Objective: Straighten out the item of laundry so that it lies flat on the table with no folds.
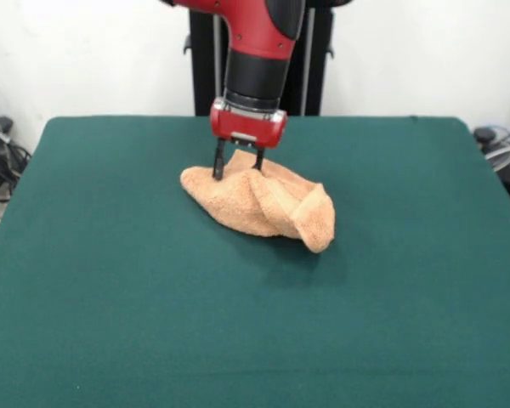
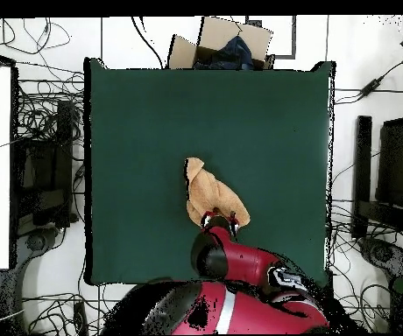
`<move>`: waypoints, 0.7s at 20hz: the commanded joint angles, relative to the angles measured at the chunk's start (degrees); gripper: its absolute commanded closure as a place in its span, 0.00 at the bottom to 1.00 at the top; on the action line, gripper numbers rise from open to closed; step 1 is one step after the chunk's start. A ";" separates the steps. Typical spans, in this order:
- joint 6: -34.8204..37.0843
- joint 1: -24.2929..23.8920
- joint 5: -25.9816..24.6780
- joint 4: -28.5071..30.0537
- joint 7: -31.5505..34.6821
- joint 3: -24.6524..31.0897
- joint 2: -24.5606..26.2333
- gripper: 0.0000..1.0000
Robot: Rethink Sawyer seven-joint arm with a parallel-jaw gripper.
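My gripper will make the peach-orange towel (image 1: 229, 206) fall open into a long hanging sheet when it lifts the towel, because the heap shows loose, rounded folds (image 1: 276, 201).
The peach-orange towel (image 1: 268, 206) lies crumpled in a folded heap on the green table (image 1: 110, 272), a little toward the far side of the middle. One corner is rolled over at its near right end. My gripper (image 1: 238, 168) points down at a slight slant at the towel's far left edge. Its two black fingers (image 1: 218, 166) stand apart, one on each side of a raised hump of cloth. In the overhead view the towel (image 2: 205, 192) lies just above the gripper (image 2: 221, 219), on the table (image 2: 266, 131), and the arm hides its lower edge.
The robot's dark pedestal (image 1: 310, 68) stands behind the table's far edge. In the overhead view a cardboard box (image 2: 222, 42) sits beyond the table's top edge. Cables and dark equipment (image 2: 47, 166) lie on the floor on both sides.
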 commanded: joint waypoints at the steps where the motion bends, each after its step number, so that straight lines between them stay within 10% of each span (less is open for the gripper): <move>1: -2.77 -1.07 -1.71 -6.33 8.63 5.88 6.64 0.00; 3: -4.43 -1.50 -1.54 -6.04 9.73 6.36 7.08 0.00; 4: -4.67 -1.55 -1.34 -5.94 9.99 6.42 7.14 1.00; 14: -4.71 -0.27 0.49 -3.97 11.30 6.36 5.57 1.00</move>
